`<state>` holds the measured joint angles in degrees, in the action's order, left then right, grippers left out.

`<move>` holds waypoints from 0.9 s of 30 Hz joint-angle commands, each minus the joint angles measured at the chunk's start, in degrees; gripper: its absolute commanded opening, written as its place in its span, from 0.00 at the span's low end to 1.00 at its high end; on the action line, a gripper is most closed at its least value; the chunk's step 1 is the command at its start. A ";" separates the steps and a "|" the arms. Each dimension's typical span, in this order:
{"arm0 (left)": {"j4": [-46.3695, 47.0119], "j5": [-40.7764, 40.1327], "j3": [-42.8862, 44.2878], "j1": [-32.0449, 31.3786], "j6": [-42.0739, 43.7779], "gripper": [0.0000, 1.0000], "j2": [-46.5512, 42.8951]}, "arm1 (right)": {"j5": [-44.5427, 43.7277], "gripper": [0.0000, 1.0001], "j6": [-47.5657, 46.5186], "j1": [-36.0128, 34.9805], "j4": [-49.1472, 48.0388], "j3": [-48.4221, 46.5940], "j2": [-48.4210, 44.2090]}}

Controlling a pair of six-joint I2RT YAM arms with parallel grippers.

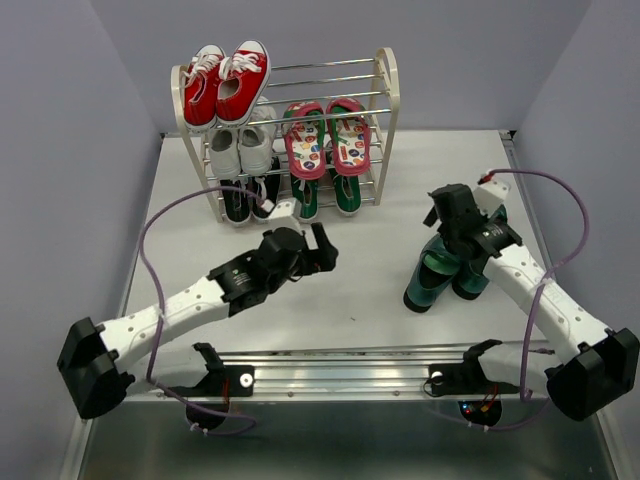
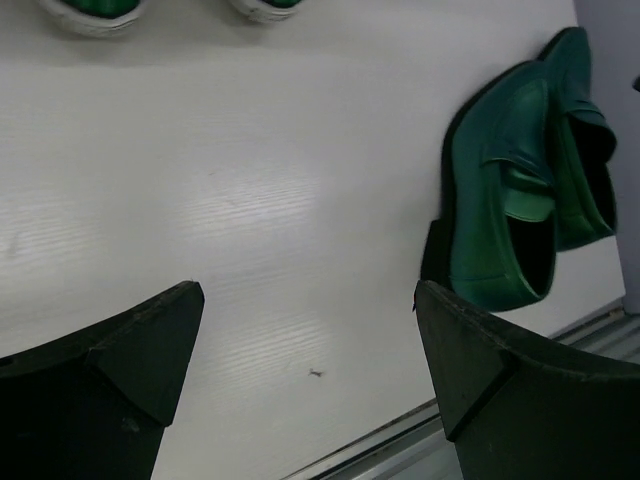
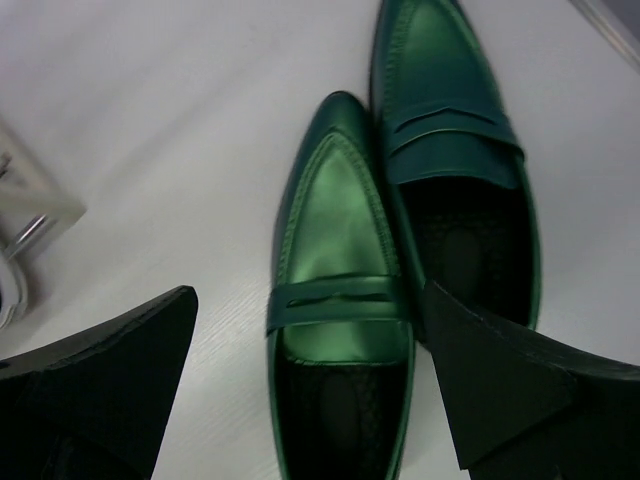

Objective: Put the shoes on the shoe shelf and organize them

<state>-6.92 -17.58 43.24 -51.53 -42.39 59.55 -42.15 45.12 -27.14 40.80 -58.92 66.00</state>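
Observation:
Next, my left gripper grabs the nearer loafer by the free side of its opening (image 2: pixel 511 258), because the dark-green loafers touch (image 3: pixel 406 250) where my right gripper's finger would go.
The shoe shelf (image 1: pixel 388 90) stands at the back of the table. Patterned shoes with pink-red rims (image 1: pixel 328 140) lie on its middle tier. The green canvas sneakers (image 1: pixel 328 198) sit below them, and their toes show at the top of the left wrist view (image 2: pixel 95 8). The two glossy dark-green loafers (image 1: pixel 448 280) lie side by side on the table at the right, also seen in the left wrist view (image 2: pixel 500 200). My right gripper (image 1: pixel 443 222) hangs open just above them, its jaws either side of the left loafer (image 3: pixel 340 270). My left gripper (image 1: pixel 328 250) is open and empty over bare table (image 2: pixel 310 340).
Red sneakers (image 1: pixel 225 85) sit on the top tier, white sneakers (image 1: pixel 240 150) on the left of the middle tier, black ones (image 1: pixel 240 200) below. A metal rail (image 1: pixel 350 360) runs along the near edge. Walls close in on both sides.

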 commanded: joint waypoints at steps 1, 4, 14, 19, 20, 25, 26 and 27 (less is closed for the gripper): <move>6.48 4.05 12.02 -6.20 5.64 0.99 11.06 | -2.06 1.00 1.46 7.08 3.15 1.87 -1.66; 6.30 8.43 20.54 -9.20 7.06 0.99 21.29 | -2.84 1.00 0.84 11.74 3.15 3.36 -3.15; -5.38 14.15 48.58 -12.80 12.40 0.99 48.46 | -5.31 1.00 1.28 15.97 2.36 5.74 -8.08; -12.66 11.70 55.36 -12.98 12.07 0.99 56.36 | -4.52 1.00 0.23 15.97 1.13 6.00 -8.69; -13.55 11.78 56.15 -13.16 11.90 0.99 57.60 | -4.61 1.00 0.23 15.97 0.87 6.09 -8.69; -13.91 12.22 54.76 -13.69 11.54 0.90 58.92 | -4.34 1.00 0.23 15.97 0.08 6.62 -8.43; -13.91 12.40 54.67 -13.69 11.54 0.86 59.19 | -4.26 1.00 0.14 15.97 -0.01 6.62 -8.34; -14.00 12.49 54.75 -13.77 11.54 0.81 59.71 | -4.26 1.00 -0.12 15.97 -0.01 6.62 -8.25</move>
<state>-18.98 -5.30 95.72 -64.64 -31.83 119.87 -44.62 45.25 -11.60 42.85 -52.40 58.48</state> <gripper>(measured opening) 0.876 0.995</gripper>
